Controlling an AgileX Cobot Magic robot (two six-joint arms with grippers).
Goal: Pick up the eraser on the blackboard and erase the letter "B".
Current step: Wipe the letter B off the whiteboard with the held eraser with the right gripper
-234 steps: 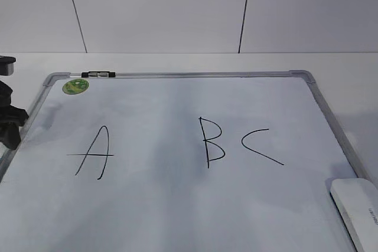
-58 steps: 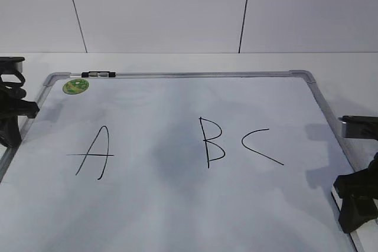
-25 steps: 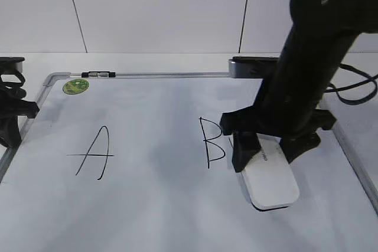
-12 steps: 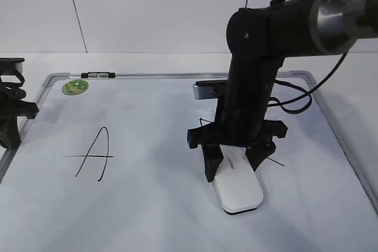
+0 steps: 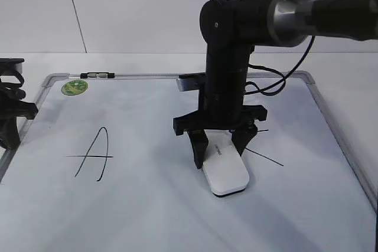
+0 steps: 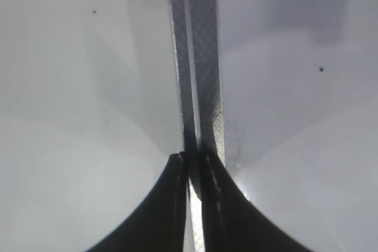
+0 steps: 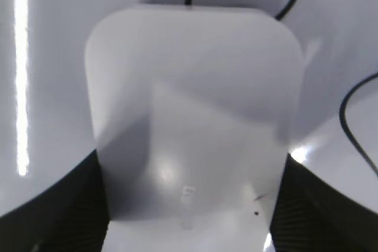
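I can see strokes of the letter "B" still left on the eraser's side toward the top frame, so I should wipe back over them toward that frame with my right gripper.
The whiteboard (image 5: 147,205), white with a grey frame, lies flat on the table. My right gripper (image 5: 220,156) is shut on the white eraser (image 5: 227,175) and holds it flat on the board between the "A" (image 5: 94,154) and the remains of the "C" (image 5: 266,159). Part of the letter "B" still shows past the eraser's top edge in the right wrist view; its place is under the arm and the eraser. In the right wrist view the eraser (image 7: 189,104) fills the space between the jaws (image 7: 189,172). My left gripper (image 5: 9,128) sits at the board's left edge, its jaws (image 6: 195,160) shut on the frame strip (image 6: 201,57).
A small black-and-silver marker (image 5: 97,75) lies on the top frame, next to the round green sticker (image 5: 75,87). The right arm's cable (image 5: 277,84) hangs over the board's upper right. A white wall stands behind the table.
The right arm has slid left with the eraser over the place of the "B", which still shows in part in the right wrist view. The left gripper has not moved.
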